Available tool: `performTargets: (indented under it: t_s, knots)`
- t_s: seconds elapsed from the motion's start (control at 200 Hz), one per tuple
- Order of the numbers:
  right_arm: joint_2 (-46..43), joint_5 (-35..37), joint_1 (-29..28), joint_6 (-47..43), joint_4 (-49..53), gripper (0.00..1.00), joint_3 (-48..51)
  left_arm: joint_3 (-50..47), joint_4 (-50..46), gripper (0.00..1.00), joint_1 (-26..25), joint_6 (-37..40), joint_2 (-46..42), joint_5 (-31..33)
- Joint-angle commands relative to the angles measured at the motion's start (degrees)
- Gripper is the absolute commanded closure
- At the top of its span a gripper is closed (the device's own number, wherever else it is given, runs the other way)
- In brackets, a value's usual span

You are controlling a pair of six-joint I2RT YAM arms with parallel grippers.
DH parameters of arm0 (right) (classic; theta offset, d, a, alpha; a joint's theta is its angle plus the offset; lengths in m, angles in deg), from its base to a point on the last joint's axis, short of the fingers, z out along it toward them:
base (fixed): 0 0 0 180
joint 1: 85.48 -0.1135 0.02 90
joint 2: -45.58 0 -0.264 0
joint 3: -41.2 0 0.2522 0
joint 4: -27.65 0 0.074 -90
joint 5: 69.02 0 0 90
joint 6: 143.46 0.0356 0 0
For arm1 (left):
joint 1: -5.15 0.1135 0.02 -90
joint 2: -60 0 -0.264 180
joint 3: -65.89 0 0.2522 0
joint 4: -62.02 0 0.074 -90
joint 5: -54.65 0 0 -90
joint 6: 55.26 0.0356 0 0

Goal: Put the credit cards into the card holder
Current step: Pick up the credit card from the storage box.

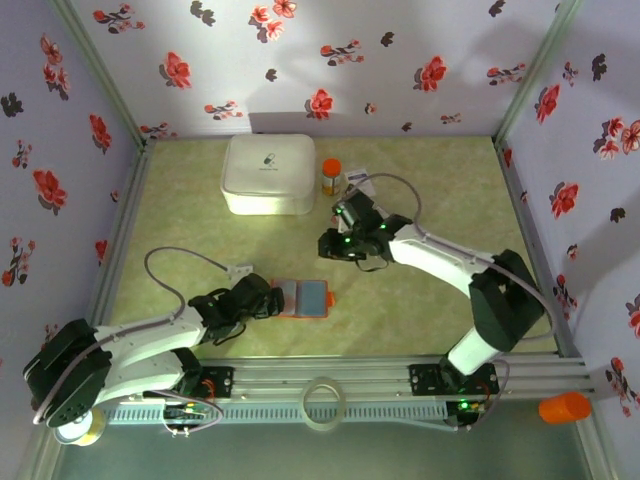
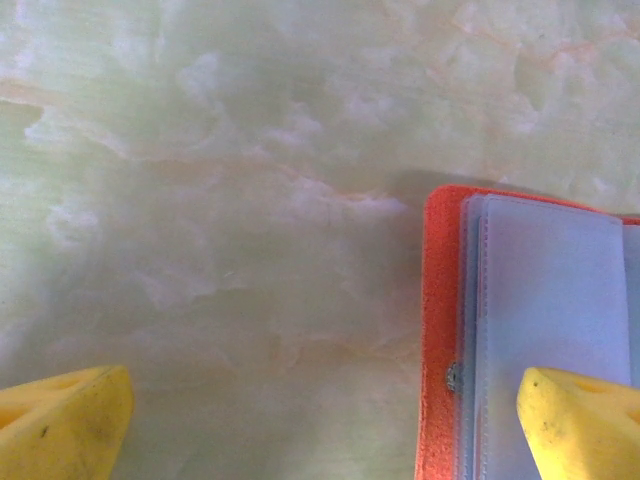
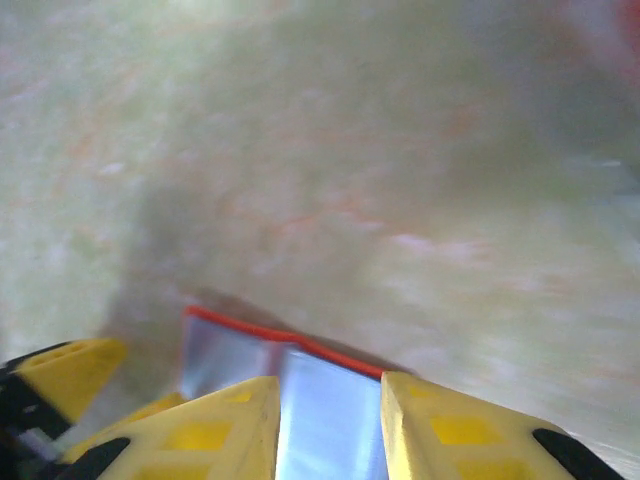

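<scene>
My right gripper has empty fingers and the card holder point(image 1: 303, 298) lies open, so it should keep moving to the clear rack until it closes on a credit card.
The card holder point(image 1: 306, 298) lies open on the table, orange-red outside and light blue inside. My left gripper point(image 1: 272, 298) is open wide at its left edge. In the left wrist view one yellow fingertip point(image 2: 585, 425) is over the blue inside point(image 2: 550, 300) and the other is over bare table point(image 2: 60, 425). My right gripper point(image 1: 336, 247) hovers just beyond the holder's far edge. Its fingers stand apart point(image 3: 330, 385) with nothing between them, and the holder's blue inside point(image 3: 325, 410) shows through the gap. The credit cards are hidden.
A big white rounded box point(image 1: 268, 173) stands at the back, with an orange-capped bottle point(image 1: 331, 176) to its right. A tape ring point(image 1: 324, 402) lies on the front rail, and an orange cup point(image 1: 565, 407) sits outside at the right. Flowered walls close in the table.
</scene>
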Motion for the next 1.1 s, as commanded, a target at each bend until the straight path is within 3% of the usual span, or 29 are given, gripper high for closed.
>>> performTargets:
  t_s: [0.0, 0.205, 0.47, 0.875, 1.095]
  knots:
    - [-2.2, 9.2, 3.0, -9.2, 13.7, 0.66, -2.5, -0.3, 0.7, 0.01, -0.4, -0.7, 0.9, 0.6]
    - [-1.9, 18.0, 7.1, -16.6, 21.4, 0.65, -5.7, -1.1, 0.9, 0.02, -0.6, -1.3, 1.5, 0.9]
    - [2.7, 25.0, 8.3, -21.2, 24.8, 0.65, -9.7, -1.9, 0.7, 0.02, -0.7, -1.8, 1.3, 1.0]
    - [9.7, 23.7, 8.7, -22.7, 24.2, 0.67, -14.0, -2.2, 0.7, 0.02, -0.7, -2.0, 1.0, 1.1]
    - [11.7, 22.4, 8.7, -23.1, 23.9, 0.77, -14.2, -2.3, 0.7, 0.02, -0.7, -2.0, 0.8, 1.1]
